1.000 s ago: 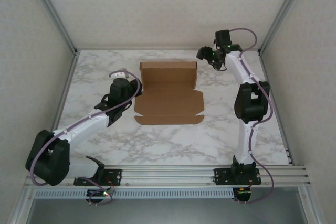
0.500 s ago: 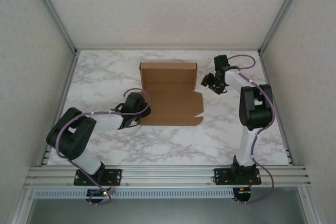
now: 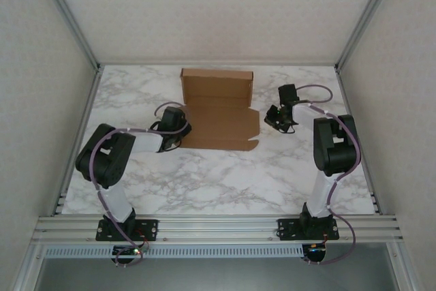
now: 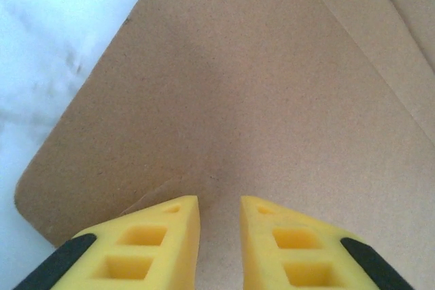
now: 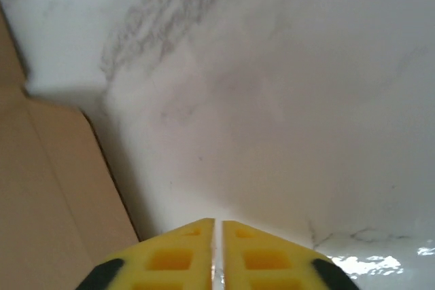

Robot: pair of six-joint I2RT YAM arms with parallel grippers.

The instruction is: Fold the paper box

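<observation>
The upright back panel (image 3: pixel 218 86) stands along the box's far side. Next, my right gripper pushes the box's side flap (image 3: pixel 253 123) and turns the box before tipping the panel.
The paper box (image 3: pixel 218 117) is a brown cardboard sheet lying flat on the marble table, with its back panel (image 3: pixel 216 84) folded upright. My left gripper (image 3: pixel 178 129) rests low over the sheet's left edge. In the left wrist view its yellow fingers (image 4: pixel 170 225) stand a little apart above bare cardboard (image 4: pixel 258 86), open with nothing between them, near a rounded flap corner (image 4: pixel 30 191). My right gripper (image 3: pixel 276 119) sits just off the box's right flap. In the right wrist view it (image 5: pixel 219 222) is shut over marble, the cardboard edge (image 5: pixel 47 188) to its left.
The marble table (image 3: pixel 225 182) is enclosed by white walls and metal corner posts (image 3: pixel 75 28). An aluminium rail (image 3: pixel 218 226) carrying both arm bases runs along the near edge. Open marble lies in front of the box.
The box has slid toward the back of the table. My left gripper moved onto its left edge. My right gripper came down beside the right flap and shut.
</observation>
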